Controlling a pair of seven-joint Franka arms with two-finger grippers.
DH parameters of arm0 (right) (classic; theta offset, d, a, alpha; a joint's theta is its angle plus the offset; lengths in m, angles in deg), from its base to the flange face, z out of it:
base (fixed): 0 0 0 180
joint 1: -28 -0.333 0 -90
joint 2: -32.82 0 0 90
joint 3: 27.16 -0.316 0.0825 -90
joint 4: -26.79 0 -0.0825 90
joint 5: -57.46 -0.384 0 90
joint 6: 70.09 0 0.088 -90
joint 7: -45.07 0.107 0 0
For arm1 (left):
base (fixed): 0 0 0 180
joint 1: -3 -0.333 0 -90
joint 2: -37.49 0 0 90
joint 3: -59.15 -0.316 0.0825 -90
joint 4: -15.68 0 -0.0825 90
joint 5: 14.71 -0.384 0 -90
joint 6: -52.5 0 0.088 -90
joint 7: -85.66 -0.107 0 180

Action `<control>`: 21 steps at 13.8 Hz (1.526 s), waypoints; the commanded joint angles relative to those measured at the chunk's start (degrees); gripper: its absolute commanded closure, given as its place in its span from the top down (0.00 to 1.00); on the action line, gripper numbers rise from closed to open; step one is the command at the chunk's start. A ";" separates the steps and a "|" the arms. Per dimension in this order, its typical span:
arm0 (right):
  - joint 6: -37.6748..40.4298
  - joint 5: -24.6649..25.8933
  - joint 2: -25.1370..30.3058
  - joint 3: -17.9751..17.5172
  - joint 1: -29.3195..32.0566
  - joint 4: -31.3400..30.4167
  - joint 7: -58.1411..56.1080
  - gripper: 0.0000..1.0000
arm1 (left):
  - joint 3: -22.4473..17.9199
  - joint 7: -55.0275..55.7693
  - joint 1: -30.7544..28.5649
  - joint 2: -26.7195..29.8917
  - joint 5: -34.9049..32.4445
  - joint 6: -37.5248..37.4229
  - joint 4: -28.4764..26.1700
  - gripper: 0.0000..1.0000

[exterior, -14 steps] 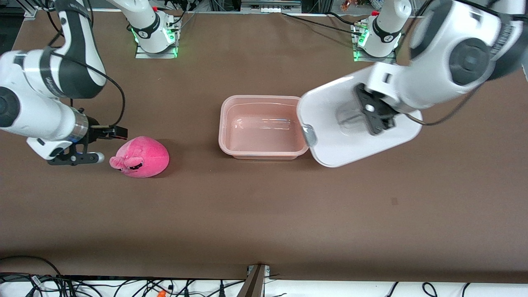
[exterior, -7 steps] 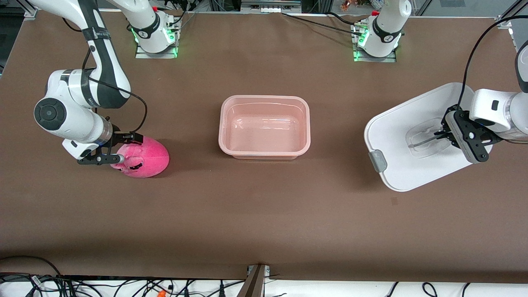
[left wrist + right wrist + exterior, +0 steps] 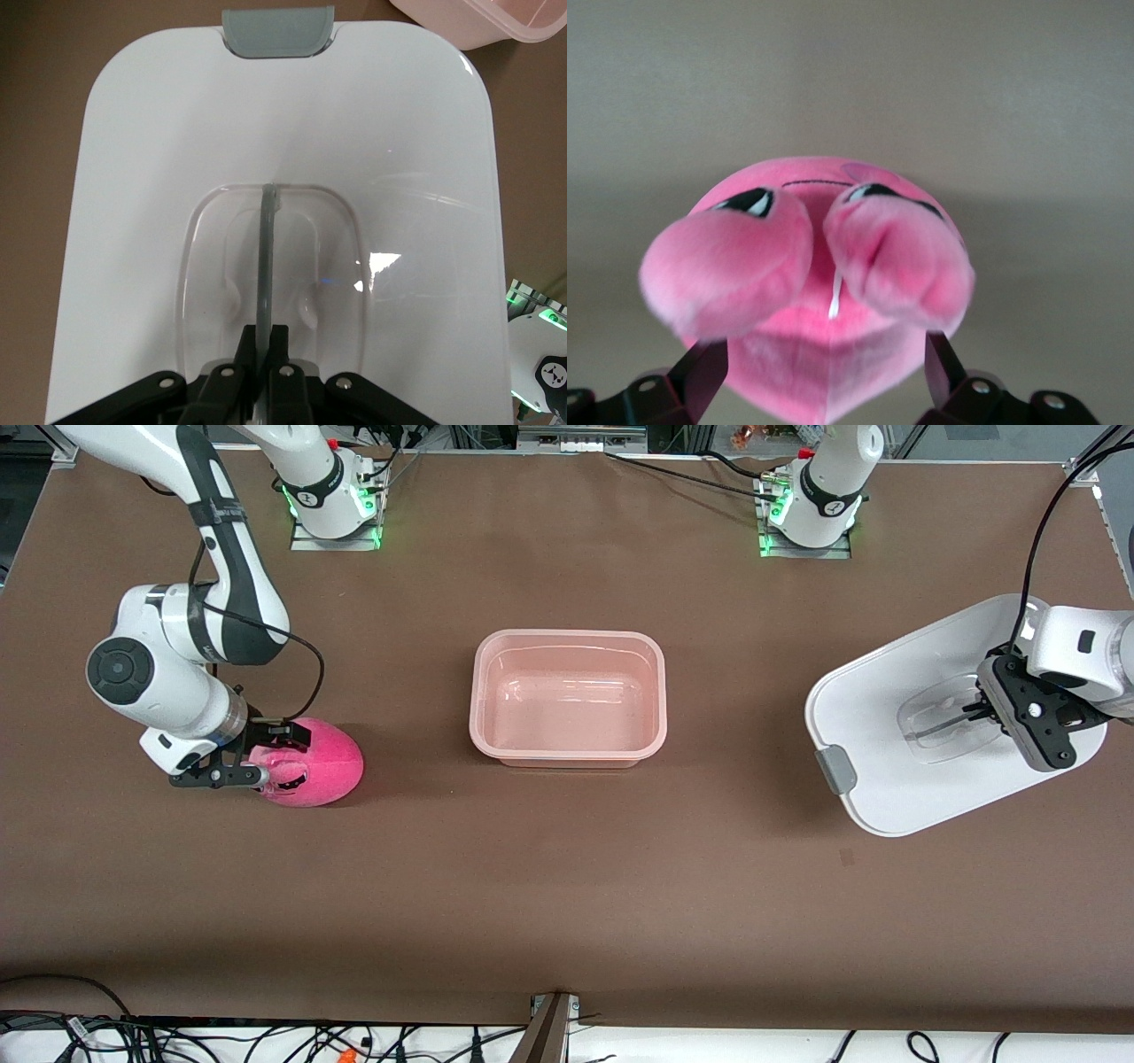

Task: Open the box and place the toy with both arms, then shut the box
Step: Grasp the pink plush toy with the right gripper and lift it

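A crease point(image 3: 875, 254) dents one of the hot-pink plush toy's soft paws, so the toy point(image 3: 314, 767) will squeeze thin between the robot's fingers but keep its round body when the robot picks it up.
The pink box point(image 3: 567, 642) stands open and empty at the table's middle. Its white lid point(image 3: 886, 717) hangs tilted above the table toward the left arm's end. My left gripper point(image 3: 979, 713) is shut on the lid's clear handle point(image 3: 266, 257); the left wrist view shows the gripper point(image 3: 266, 341) pinching the handle's bar. The hot-pink plush toy point(image 3: 328, 766) lies on the table toward the right arm's end. My right gripper point(image 3: 257, 755) is open, with a finger on either side of the toy's face end. In the right wrist view the toy point(image 3: 824, 266) sits between my gripper's point(image 3: 818, 354) fingers.
A grey clip point(image 3: 835, 771) shows on the lid's edge nearest the box, and also in the left wrist view point(image 3: 277, 31). The arm bases point(image 3: 332, 496) stand along the table's edge farthest from the front camera. A corner of the box point(image 3: 496, 22) shows in the left wrist view.
My left gripper carried the lid away from the box toward the left arm's end of the table. My right gripper came down and moved around the toy's face end.
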 commanded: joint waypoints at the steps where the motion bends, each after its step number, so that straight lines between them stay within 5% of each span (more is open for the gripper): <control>1: -1.44 -1.09 -0.49 -0.07 -0.01 -0.59 -1.56 0.61 | 0.54 -0.19 -0.06 -3.30 0.26 -0.34 4.07 0.00; 2: -1.09 -1.09 -0.40 -0.07 -0.01 -0.41 -1.82 0.25 | 0.54 -0.98 -0.49 -3.30 0.18 -0.42 4.08 0.00; 3: -1.00 -1.09 -0.40 -0.07 -0.01 -0.33 -1.91 0.00 | 0.54 -1.07 -1.02 -3.21 0.18 -0.51 4.08 0.00; 13: 3.73 -0.47 1.52 -1.03 -0.53 2.30 -12.60 0.00 | 0.28 -0.55 -1.02 -2.77 -0.61 -1.12 4.16 0.00; 21: 35.27 -0.03 1.53 -11.22 -3.34 24.61 -28.63 0.00 | 0.28 -0.63 -1.11 -2.77 -0.53 -1.21 4.16 0.00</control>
